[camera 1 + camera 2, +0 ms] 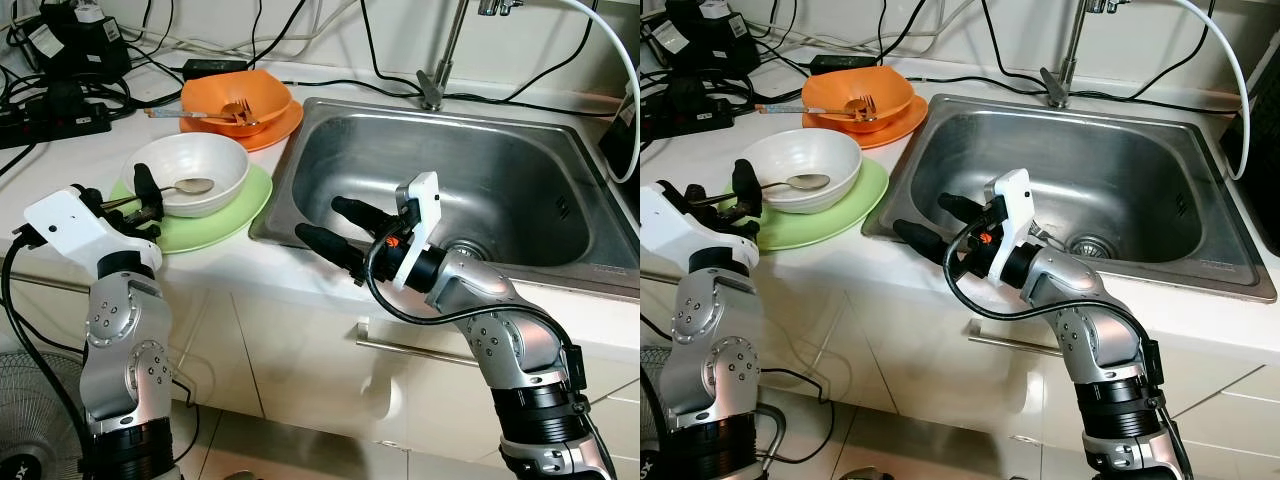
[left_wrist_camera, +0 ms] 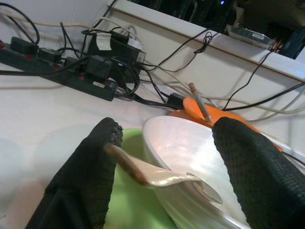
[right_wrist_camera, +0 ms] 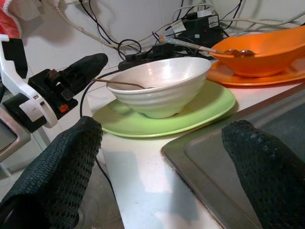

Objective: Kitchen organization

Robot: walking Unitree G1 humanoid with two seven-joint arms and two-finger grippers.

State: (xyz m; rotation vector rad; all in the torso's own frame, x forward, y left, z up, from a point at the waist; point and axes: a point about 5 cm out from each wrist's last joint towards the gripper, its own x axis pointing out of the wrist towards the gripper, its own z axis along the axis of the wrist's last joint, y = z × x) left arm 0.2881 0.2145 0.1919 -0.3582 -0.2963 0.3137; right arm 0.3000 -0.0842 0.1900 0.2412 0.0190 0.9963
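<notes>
The metal spoon (image 1: 194, 186) will ride crosswise and stick out at both sides when I lift it, because the spoon's handle (image 1: 118, 202) lies across my left gripper's fingers.
A white bowl (image 1: 200, 165) stands on a green plate (image 1: 238, 208) on the counter, left of the sink. A metal spoon (image 1: 188, 186) lies in the bowl, its handle sticking out over the rim toward me. My left gripper (image 1: 118, 190) is open at the plate's near left edge. The spoon handle (image 2: 131, 167) passes between its fingers and touches one of them. Further back, an orange bowl (image 1: 240, 95) with a fork (image 1: 240, 112) sits on an orange plate (image 1: 272, 130). My right gripper (image 1: 320, 218) is open and holds nothing, hovering over the sink's front left corner and pointing toward the white bowl (image 3: 162, 83).
The steel sink (image 1: 520, 160) fills the right of the counter, with a faucet (image 1: 436, 80) behind it. Power strips and tangled cables (image 1: 60, 100) lie at the back left. A cabinet handle (image 1: 420, 350) is below the counter edge, and a fan (image 1: 25, 420) stands on the floor at left.
</notes>
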